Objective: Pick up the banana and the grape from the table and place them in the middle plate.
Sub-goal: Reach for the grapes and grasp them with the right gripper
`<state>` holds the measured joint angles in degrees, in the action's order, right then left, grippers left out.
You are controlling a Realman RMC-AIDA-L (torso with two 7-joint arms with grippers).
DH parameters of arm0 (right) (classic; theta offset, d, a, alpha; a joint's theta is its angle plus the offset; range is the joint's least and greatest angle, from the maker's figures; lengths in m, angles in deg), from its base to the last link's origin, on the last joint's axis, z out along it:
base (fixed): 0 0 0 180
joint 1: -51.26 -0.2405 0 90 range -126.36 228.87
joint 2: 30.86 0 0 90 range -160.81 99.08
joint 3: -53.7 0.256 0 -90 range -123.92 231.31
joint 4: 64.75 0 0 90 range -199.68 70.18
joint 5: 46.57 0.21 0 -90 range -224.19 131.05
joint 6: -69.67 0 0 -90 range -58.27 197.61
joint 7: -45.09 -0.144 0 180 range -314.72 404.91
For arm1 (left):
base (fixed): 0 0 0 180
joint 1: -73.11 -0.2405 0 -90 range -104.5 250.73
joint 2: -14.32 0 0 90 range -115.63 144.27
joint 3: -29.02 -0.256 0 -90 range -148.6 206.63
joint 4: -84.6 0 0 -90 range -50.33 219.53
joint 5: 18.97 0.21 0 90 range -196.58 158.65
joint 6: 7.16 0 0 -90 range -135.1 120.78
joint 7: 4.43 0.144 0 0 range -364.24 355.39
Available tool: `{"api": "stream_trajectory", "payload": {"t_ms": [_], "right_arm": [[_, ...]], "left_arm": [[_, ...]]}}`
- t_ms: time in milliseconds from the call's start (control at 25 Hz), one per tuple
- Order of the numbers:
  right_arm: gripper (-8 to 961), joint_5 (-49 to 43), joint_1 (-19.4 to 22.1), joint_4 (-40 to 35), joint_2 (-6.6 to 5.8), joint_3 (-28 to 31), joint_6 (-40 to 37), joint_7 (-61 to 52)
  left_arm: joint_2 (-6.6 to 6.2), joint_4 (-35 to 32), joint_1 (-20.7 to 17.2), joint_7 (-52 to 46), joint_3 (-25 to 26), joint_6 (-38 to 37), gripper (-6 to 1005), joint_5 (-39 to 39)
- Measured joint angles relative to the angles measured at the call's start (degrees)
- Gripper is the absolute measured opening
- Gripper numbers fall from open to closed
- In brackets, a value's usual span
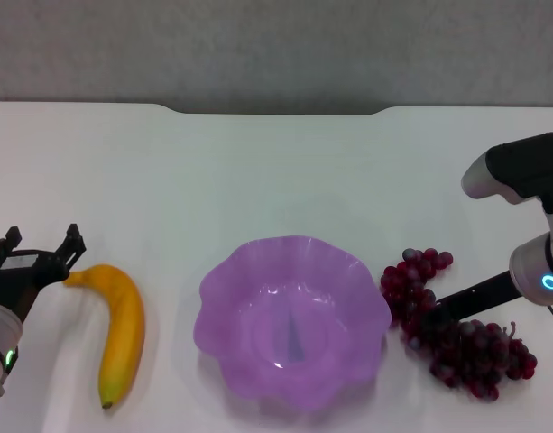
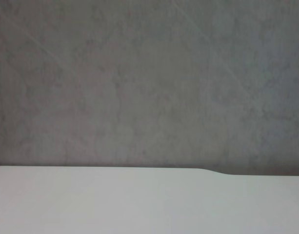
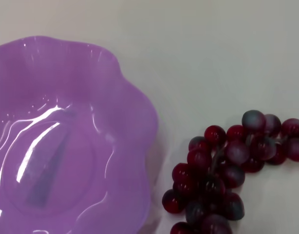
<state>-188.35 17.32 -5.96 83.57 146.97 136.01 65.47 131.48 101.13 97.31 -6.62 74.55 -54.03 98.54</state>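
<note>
Next, my open right gripper moves over the bunch's thick part (image 1: 475,354) and closes before lifting, because its fingers are at the grape bunch's bend (image 1: 418,317), next to that thick part.
The banana (image 1: 121,329) lies on the white table (image 1: 276,171) at the left, its stem end pointing at my left gripper (image 1: 40,244). That gripper is open and empty, just left of the stem end. The purple scalloped middle plate (image 1: 222,298) sits at the front centre, empty. The grape bunch (image 1: 461,343) lies on the table just right of the plate. My right gripper (image 1: 431,313) reaches in from the right and sits at the bunch's top. In the right wrist view, the grapes (image 3: 222,170) lie beside the plate's rim (image 3: 134,112).
The table's notched far edge (image 1: 276,110) meets a grey wall. The left wrist view shows only the bare tabletop (image 2: 139,204) and that wall. Nothing else stands on the table.
</note>
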Motion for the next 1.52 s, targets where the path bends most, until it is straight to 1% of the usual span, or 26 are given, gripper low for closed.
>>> {"api": "stream_trajectory", "payload": {"t_ms": [360,600,800,920,1160,1320,1520], "right_arm": [[640,1.50,-0.20,-0.75,0.00,-0.80,-0.15,0.20],[839,1.53,-0.87,-1.76,0.00,-0.90,-0.01,0.25],[657,1.52,-1.06,-2.18,0.00,-0.90,0.09,0.29],[409,1.96,-1.08,-2.19,0.00,-1.05,0.31,0.32],[373,4.21,-1.32,-2.57,0.00,-2.24,0.36,0.77],[368,4.24,-1.60,-4.68,0.00,-2.09,0.27,0.98],[362,4.27,-1.76,-5.13,0.00,-2.26,0.48,1.01]], "left_arm": [[0.00,0.00,0.16,0.00,0.00,0.09,891,0.00],[0.00,0.00,0.31,0.00,0.00,0.14,890,0.00],[0.00,0.00,0.33,0.00,0.00,0.21,890,0.00],[0.00,0.00,0.38,0.00,0.00,0.21,890,0.00],[0.00,0.00,0.42,0.00,0.00,0.26,891,0.00],[0.00,0.00,0.42,0.00,0.00,0.30,891,0.00],[0.00,-0.09,0.39,0.00,0.00,0.30,891,0.00]]}}
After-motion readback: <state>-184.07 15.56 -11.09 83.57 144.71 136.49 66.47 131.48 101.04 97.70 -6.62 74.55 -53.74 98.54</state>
